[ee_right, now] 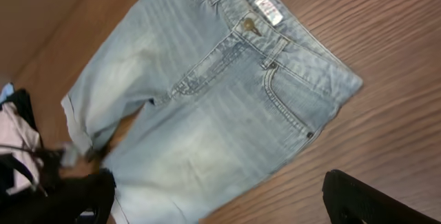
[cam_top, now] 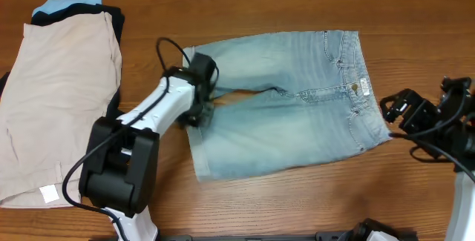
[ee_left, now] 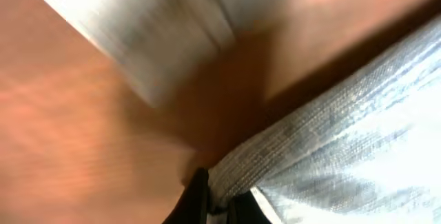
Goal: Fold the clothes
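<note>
Next, my left gripper goes from the near leg's inner hem corner (ee_left: 236,174), which it holds, to the outer hem corner (cam_top: 201,176) before my right gripper raises the waistband.
The light blue denim shorts (cam_top: 289,115) lie flat, front up, on the wooden table, waistband to the right and legs to the left. My left gripper (cam_top: 199,113) sits at the near leg's hem. In the left wrist view its black fingers (ee_left: 220,209) are shut on the hem edge of the shorts (ee_left: 344,148). My right gripper (cam_top: 395,111) is open and empty just right of the waistband's near corner. In the right wrist view its fingers (ee_right: 220,210) are spread wide above the shorts (ee_right: 207,100), whose button and label show.
The larger beige shorts (cam_top: 59,100) lie at the left on a black garment (cam_top: 113,17), with a pale blue cloth (cam_top: 68,2) behind them. The left arm's cable (cam_top: 167,48) loops over the table beside the far leg.
</note>
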You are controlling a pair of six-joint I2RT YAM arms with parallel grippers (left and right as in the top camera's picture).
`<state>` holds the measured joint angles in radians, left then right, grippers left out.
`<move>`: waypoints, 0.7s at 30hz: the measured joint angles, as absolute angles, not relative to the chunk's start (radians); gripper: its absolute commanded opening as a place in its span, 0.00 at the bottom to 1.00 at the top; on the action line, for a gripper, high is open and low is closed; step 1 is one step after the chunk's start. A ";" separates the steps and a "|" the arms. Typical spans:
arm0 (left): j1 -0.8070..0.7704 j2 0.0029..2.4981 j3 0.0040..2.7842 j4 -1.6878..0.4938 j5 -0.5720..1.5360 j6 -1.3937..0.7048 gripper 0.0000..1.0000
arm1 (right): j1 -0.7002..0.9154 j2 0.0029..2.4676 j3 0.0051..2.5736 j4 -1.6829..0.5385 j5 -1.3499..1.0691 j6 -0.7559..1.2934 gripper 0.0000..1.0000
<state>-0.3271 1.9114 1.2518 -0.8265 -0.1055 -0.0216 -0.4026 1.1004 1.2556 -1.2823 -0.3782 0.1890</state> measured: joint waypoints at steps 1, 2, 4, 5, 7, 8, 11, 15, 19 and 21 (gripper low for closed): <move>-0.317 1.911 1.255 -0.785 -0.120 -0.003 0.04 | -0.390 1.116 1.256 -1.274 -0.378 0.188 1.00; -0.310 1.911 1.257 -0.756 -0.131 0.013 0.04 | -0.379 1.134 1.256 -1.267 -0.378 0.188 1.00; -0.296 1.911 1.259 -0.677 -0.167 0.048 0.04 | -0.360 1.175 1.256 -1.251 -0.379 0.187 1.00; -0.290 1.911 1.260 -0.646 -0.185 0.059 0.05 | -0.353 1.197 1.256 -1.244 -0.379 0.187 1.00; -0.277 1.911 1.264 -0.601 -0.224 0.078 0.44 | -0.345 1.247 1.256 -1.232 -0.379 0.186 1.00; -0.270 1.911 1.266 -0.589 -0.239 0.091 0.75 | -0.345 1.271 1.256 -1.226 -0.378 0.186 1.00; -0.237 1.911 1.285 -0.584 -0.279 0.101 1.00 | -0.345 1.339 1.256 -1.211 -0.378 0.186 1.00; -0.205 1.911 1.356 -0.679 -0.303 0.110 1.00 | -0.345 1.407 1.256 -1.188 -0.377 0.186 1.00; -0.203 1.911 1.482 -0.871 -0.243 0.112 1.00 | -0.345 1.423 1.256 -1.183 -0.346 0.195 1.00; -0.203 1.912 1.563 -0.984 -0.188 0.107 1.00 | -0.345 1.420 1.256 -1.196 -0.327 0.200 1.00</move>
<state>-0.2031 1.9118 1.5627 -0.9836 -0.1883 0.1074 -0.3450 1.4200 1.2556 -1.1961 -0.3275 0.1997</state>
